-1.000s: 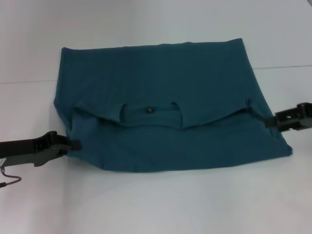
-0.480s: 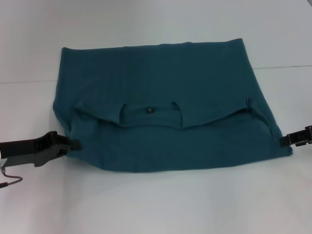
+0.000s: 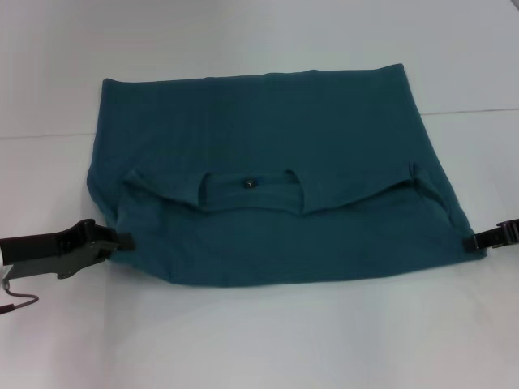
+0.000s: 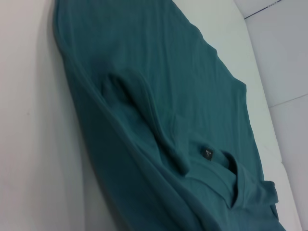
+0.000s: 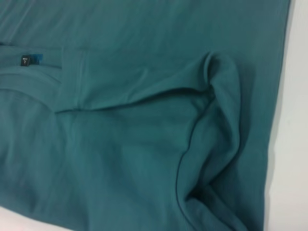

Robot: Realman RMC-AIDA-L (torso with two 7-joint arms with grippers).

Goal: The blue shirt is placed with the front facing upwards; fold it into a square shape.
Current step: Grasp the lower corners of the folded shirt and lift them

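Note:
Next, my right gripper reaches further in before [image 3: 459, 247] both grippers fold the shirt, because my right gripper meets only the outer rim of the blue shirt's near corner.
The blue shirt [image 3: 268, 154] lies on the white table, folded over so that its collar with the small dark tag [image 3: 248, 184] sits mid-cloth above a plain lower layer. No print shows. My left gripper [image 3: 123, 240] rests at the shirt's near left edge, touching the cloth. My right gripper [image 3: 477, 241] sits at the near right corner, mostly cut off by the picture's edge. The left wrist view shows the blue shirt [image 4: 159, 72] and tag [image 4: 206, 154] from the side. In the right wrist view the blue shirt [image 5: 134, 144] shows a puckered fold.
The white table [image 3: 259, 340] spreads around the shirt on all sides. A thin seam line [image 3: 470, 111] crosses the surface behind it. A loop of cable [image 3: 20, 300] hangs under the left arm.
My right gripper has moved from the shirt's right side at fold height down toward the near right corner. The left gripper and the shirt have stayed where they were.

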